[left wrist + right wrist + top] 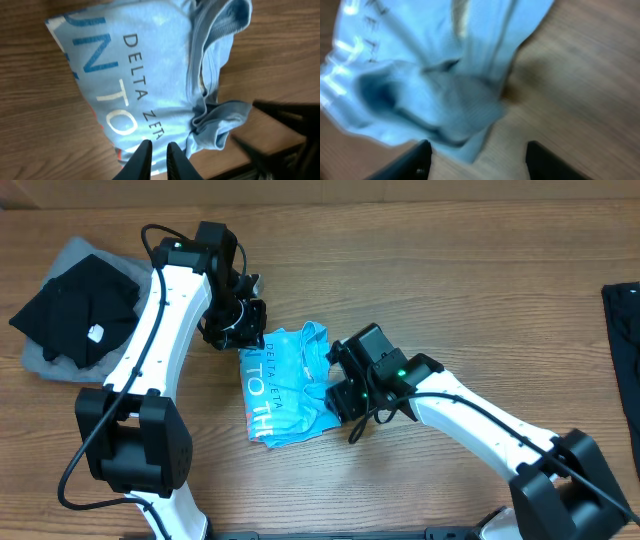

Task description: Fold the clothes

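Observation:
The robot's right gripper should grab the cloth at the T-shirt's edge, where the T-shirt's sleeve lies bunched (318, 391), and spread the T-shirt's near corner (332, 421) flat before it folds further.
A light blue T-shirt (283, 388) with white and blue lettering lies crumpled in a rough fold at the table's middle. It also shows in the left wrist view (145, 65) and the right wrist view (420, 75). My left gripper (246, 332) hovers at the shirt's upper left edge. Its fingers (156, 150) are nearly together with nothing between them. My right gripper (337, 387) is at the shirt's right edge, by a bunched sleeve. Its fingers (479, 152) are partly open and empty, just above the table.
A black garment (75, 305) lies on a grey one (40, 360) at the far left. Another dark garment (625, 330) lies at the right edge. The table is bare wood (450, 270).

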